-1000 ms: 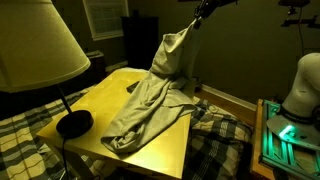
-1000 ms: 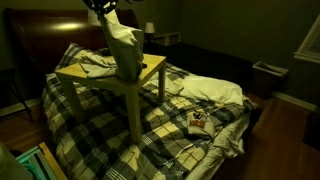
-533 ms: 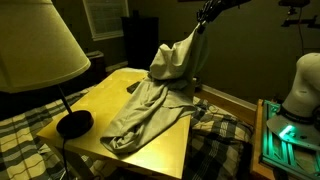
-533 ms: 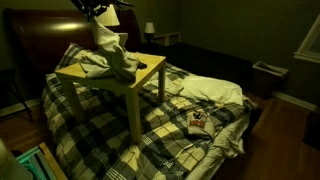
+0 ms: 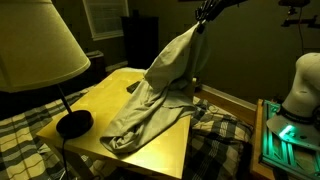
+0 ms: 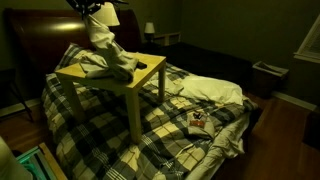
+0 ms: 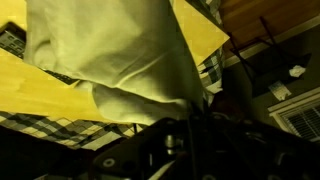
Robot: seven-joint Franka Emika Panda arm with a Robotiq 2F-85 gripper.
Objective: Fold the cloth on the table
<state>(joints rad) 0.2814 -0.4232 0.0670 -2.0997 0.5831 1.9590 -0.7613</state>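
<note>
I should go on carrying the cloth's lifted end [image 5: 188,42] toward the lamp, because my gripper holds it high above its resting part [image 5: 125,132]. I should lower it on the way until it touches the cloth's resting part.
The pale grey-beige cloth [image 5: 150,105] lies partly on the yellow table [image 5: 170,150], with one end lifted high. My gripper [image 5: 203,17] is shut on that lifted end, well above the table's far edge. The cloth hangs down from it in a taut slope. In the other exterior view the gripper [image 6: 97,10] holds the cloth [image 6: 108,55] up over the table [image 6: 120,82]. In the wrist view the cloth [image 7: 110,50] fills the upper frame above the dark jaws [image 7: 185,115], with the table [image 7: 40,85] beneath.
A lamp with a large pale shade [image 5: 35,45] and a round dark base [image 5: 74,124] stands on the table's near side. Plaid checkered fabric [image 5: 225,140] covers the bed around the table. My own white arm base, on a green-lit metal mounting plate and a wooden stand [image 5: 285,140], stands beside the bed. A small dark object [image 6: 142,65] lies on the table.
The gripper has carried the lifted end of the cloth sideways over the table. The hanging part still hangs from the gripper much as before.
</note>
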